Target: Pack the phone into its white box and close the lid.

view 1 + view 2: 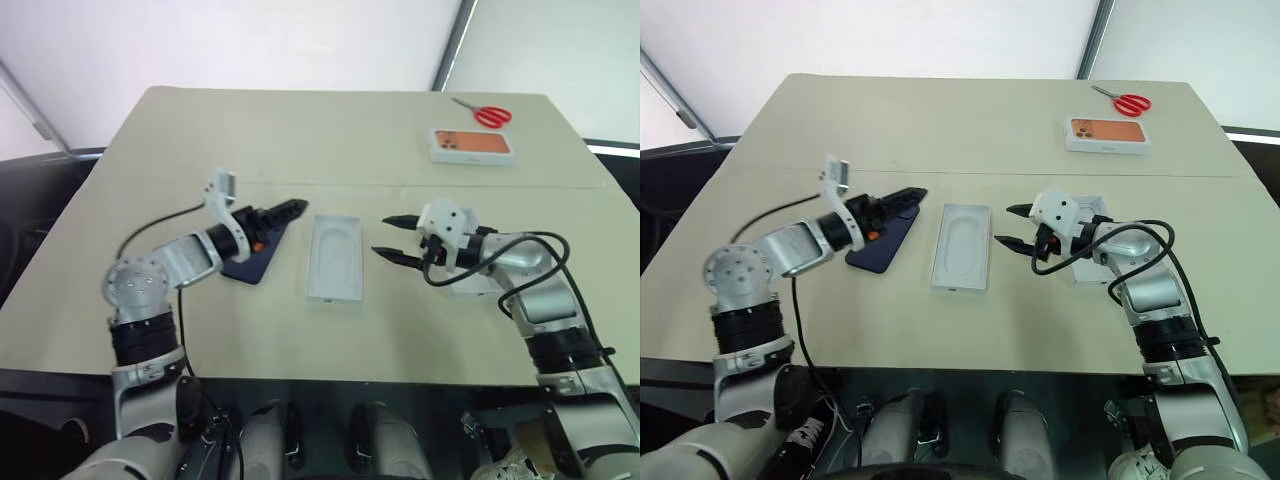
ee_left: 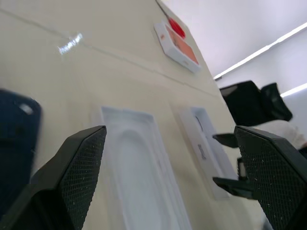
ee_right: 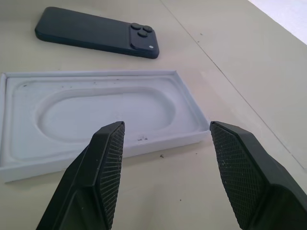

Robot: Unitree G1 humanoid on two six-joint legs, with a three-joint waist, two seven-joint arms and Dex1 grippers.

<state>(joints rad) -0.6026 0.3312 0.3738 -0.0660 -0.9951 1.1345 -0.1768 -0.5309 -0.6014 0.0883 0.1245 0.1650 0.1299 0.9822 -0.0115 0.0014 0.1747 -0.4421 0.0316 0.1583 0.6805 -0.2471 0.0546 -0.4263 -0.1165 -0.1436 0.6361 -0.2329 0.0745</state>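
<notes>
The white tray's raised rim [image 1: 359, 258] frames a phone-sized hollow, so the phone [image 1: 254, 258] will settle flat inside the tray's rim when I lower the phone.
The phone [image 1: 252, 265], dark navy and face down with its camera bump showing, lies flat on the table left of centre. My left gripper [image 1: 288, 211] hovers just above its far end, open and holding nothing. A white moulded tray [image 1: 335, 258] with an oval recess lies in the middle; I cannot tell whether the white box's base is under it. My right gripper [image 1: 393, 237] is open and empty, pointing at the tray's right side without touching it. A second shallow white box part [image 1: 475, 283] lies under my right forearm; whether it is the base or the lid is unclear.
A white box with an orange phone picture [image 1: 472, 145] lies at the far right of the beige table [image 1: 300, 140], with red-handled scissors [image 1: 490, 115] just beyond it. A black cable [image 1: 150, 228] arcs over the table beside my left arm.
</notes>
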